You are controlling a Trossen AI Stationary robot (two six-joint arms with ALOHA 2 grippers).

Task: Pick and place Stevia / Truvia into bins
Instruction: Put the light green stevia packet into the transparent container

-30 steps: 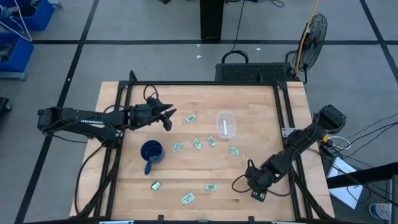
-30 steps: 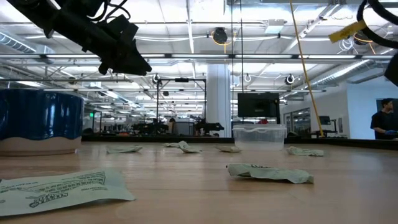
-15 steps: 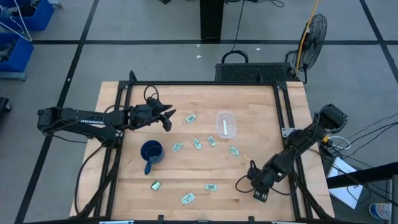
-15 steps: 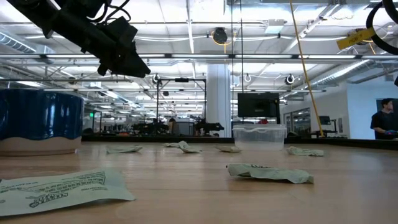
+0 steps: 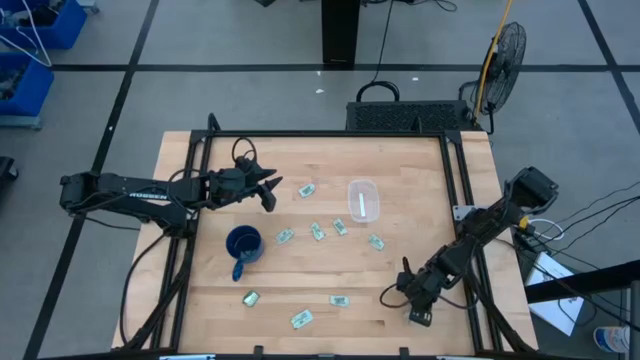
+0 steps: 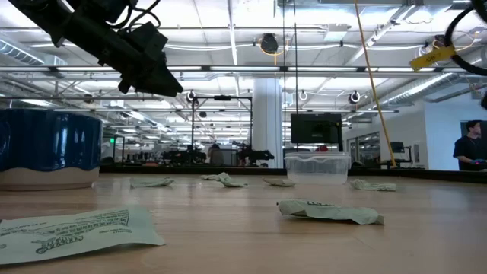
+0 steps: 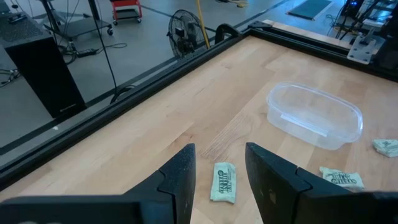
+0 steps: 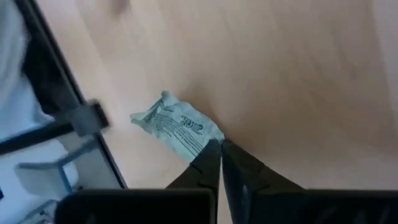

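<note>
I should keep carrying the packet (image 8: 178,126) that my right gripper pinches by one end until it hangs over the clear bin (image 5: 364,201), because the bin is open.
Several pale green Stevia packets (image 5: 317,231) lie flat across the wooden table. One packet (image 7: 224,182) lies just ahead of my open left gripper (image 7: 221,155), which hovers above the far left part of the table (image 5: 270,188). The clear bin (image 5: 364,200) stands on its base toward the far side, with nothing inside. My right gripper (image 5: 412,290) is over the near right part of the table, shut on one packet (image 8: 177,127). My right gripper pinches one end of a pale green packet (image 8: 205,142) between its two fingertips (image 8: 210,160), coming from above. The rest of the packet sticks out past the fingertips, over the table near the right frame rail. Whether it touches the wood, I cannot tell.
A dark blue mug (image 5: 243,245) stands on the left side of the table, near several packets. Black frame rails (image 5: 460,180) run along the table's edges. A pale green packet lies between the bin and the right gripper.
My right arm has shifted a little toward the table's near edge and has just shut its gripper on its packet.
</note>
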